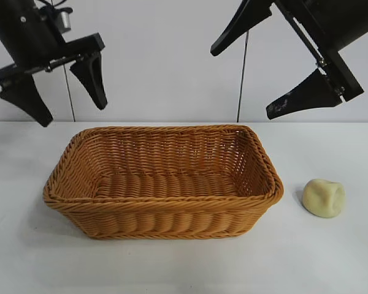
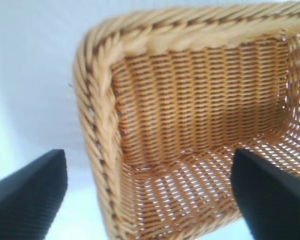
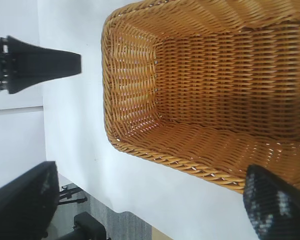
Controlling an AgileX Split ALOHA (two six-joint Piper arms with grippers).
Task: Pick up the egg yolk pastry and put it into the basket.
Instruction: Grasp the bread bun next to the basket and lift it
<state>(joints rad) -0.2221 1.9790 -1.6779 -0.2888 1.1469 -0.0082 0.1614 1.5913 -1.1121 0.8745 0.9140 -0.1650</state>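
Observation:
Next, my left gripper moves away because it is hanging over the basket's end (image 1: 73, 166) opposite the egg yolk pastry, and my right gripper should pick up the pastry (image 1: 323, 198).
The egg yolk pastry (image 1: 323, 197), a small pale yellow dented lump, lies on the white table just right of the basket (image 1: 165, 220). The large orange-brown wicker basket sits mid-table with nothing inside it. My left gripper (image 1: 73, 112) hangs open in the air above the basket's left end, holding nothing. In the left wrist view its gripper (image 2: 149, 155) straddles a corner of the basket (image 2: 190, 110). My right gripper (image 1: 243, 81) hangs open and empty high above the basket's right end. The right wrist view shows its gripper (image 3: 150, 170) over the table beside the basket (image 3: 215, 75). Neither wrist view shows the pastry.
The white table (image 1: 331, 263) has bare surface around the basket and pastry. A white wall stands behind, with thin dark seams between its panels (image 1: 242, 79). In the right wrist view, a finger of the left gripper (image 3: 45, 64) shows farther off, and the table's edge (image 3: 155, 227) drops to grey floor.

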